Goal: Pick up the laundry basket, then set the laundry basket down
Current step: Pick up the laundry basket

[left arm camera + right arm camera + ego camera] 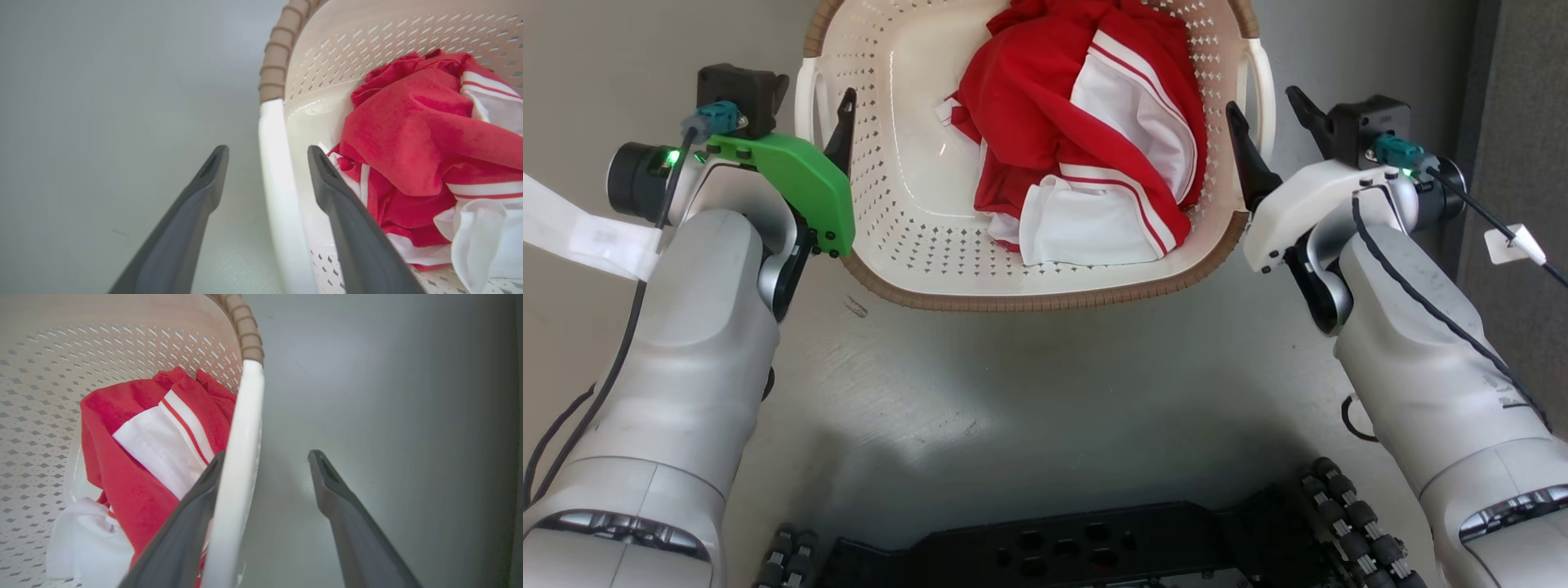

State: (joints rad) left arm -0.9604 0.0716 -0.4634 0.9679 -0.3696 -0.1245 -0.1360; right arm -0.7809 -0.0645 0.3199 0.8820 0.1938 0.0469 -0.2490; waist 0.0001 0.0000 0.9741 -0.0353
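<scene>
My gripper will bring the laundry basket up by its handle when it lifts. The white handle (805, 100) runs straight into the laundry basket's brown rim (814, 47), so it will stay fixed.
The laundry basket (1045, 300), cream with perforated walls and a brown rim, sits on the grey floor straight ahead. It holds red and white clothes (1086, 139). My left gripper (821, 122) is open and straddles the white left handle (273, 163), with one finger inside the basket and one outside. My right gripper (1267, 110) is open in the same way around the white right handle (241, 428). Its inner finger (184, 531) is partly hidden behind that handle. Neither pair of fingers presses on a handle.
My dark wheeled base (1094, 547) lies at the bottom of the head view. A grey sofa (1519, 82) stands to the right of the basket. Grey floor (1029, 392) stretches between the base and the basket.
</scene>
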